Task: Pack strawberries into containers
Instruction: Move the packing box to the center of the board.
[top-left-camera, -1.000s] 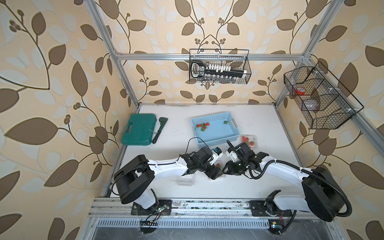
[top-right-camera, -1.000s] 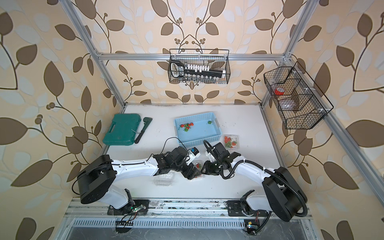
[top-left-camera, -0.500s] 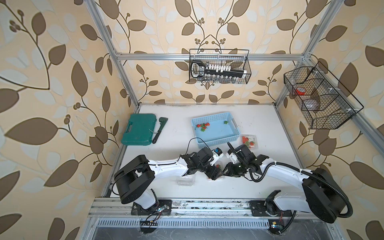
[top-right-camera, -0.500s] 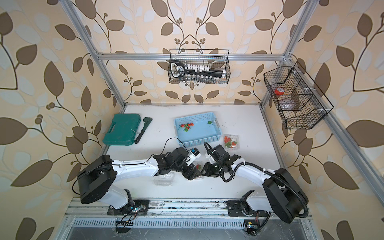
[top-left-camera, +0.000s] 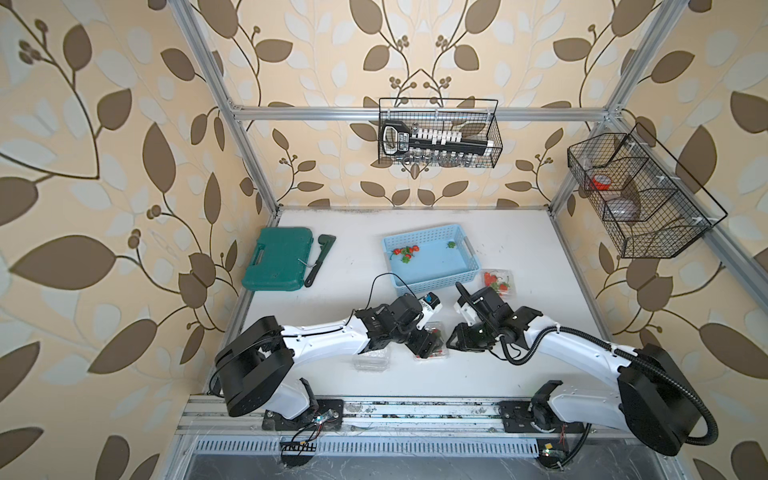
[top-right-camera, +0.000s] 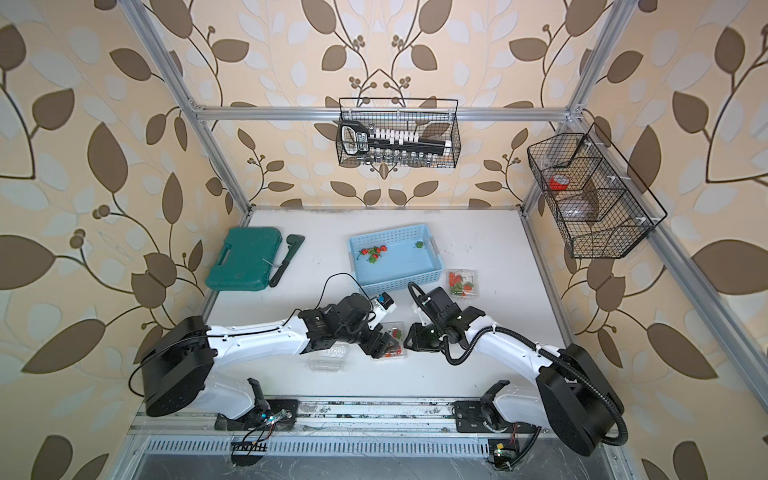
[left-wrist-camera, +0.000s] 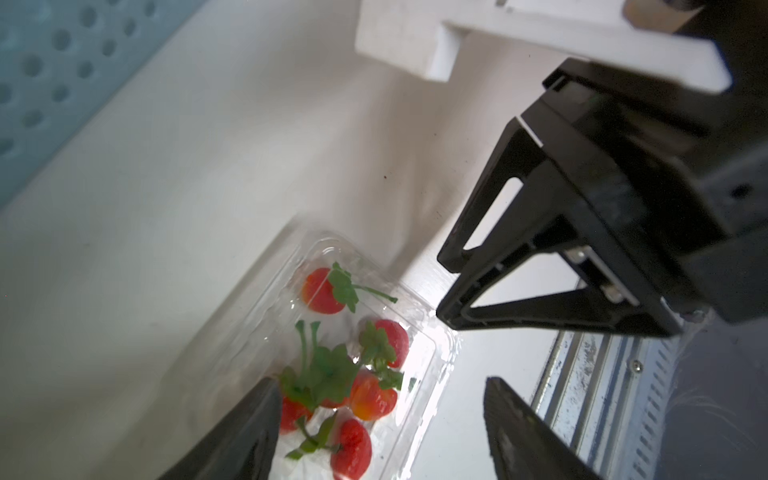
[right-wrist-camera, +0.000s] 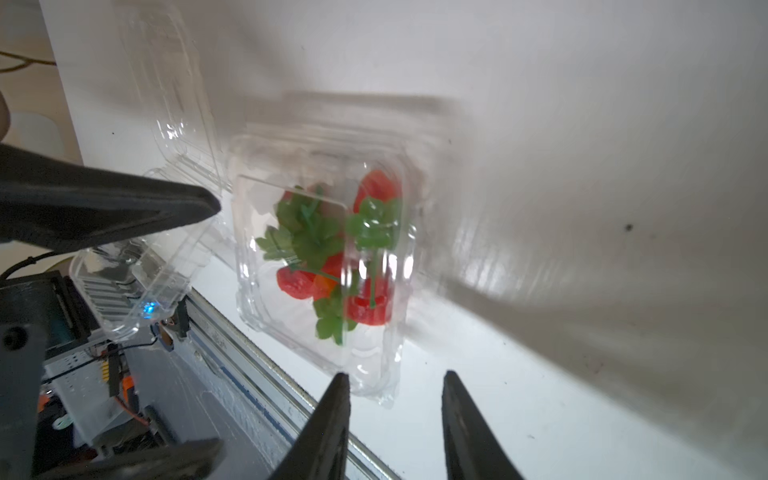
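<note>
The filled container (top-right-camera: 395, 342) is close to the empty open container. Next, my right gripper pulls the filled container aside before it gets a strawberry (top-left-camera: 452, 244) from the basket.
A clear container (top-left-camera: 442, 347) holding several strawberries (left-wrist-camera: 324, 291) lies at the front middle of the table. My left gripper (left-wrist-camera: 382, 399) hangs over it, open, one finger (left-wrist-camera: 249, 432) above the berries, the other (left-wrist-camera: 519, 428) clear of its edge. My right gripper (right-wrist-camera: 397, 375) is open and empty, its tips just short of that container's corner (right-wrist-camera: 374, 382). In both top views the two grippers (top-left-camera: 424, 345) (top-left-camera: 451, 340) face each other across it. An empty open container (top-left-camera: 372, 357) sits to its left. A third container (top-left-camera: 498, 282) with strawberries stands further back right.
A light blue basket (top-left-camera: 436, 281) behind the grippers holds a few loose strawberries (top-left-camera: 405, 251). A green tool case (top-left-camera: 278, 259) and a wrench (top-left-camera: 320, 257) lie at the back left. The metal rail (top-left-camera: 415, 409) runs along the table's front edge.
My left gripper's jaws have spread a little wider over the filled container. My right gripper has shifted slightly beside it. The containers stay where they were.
</note>
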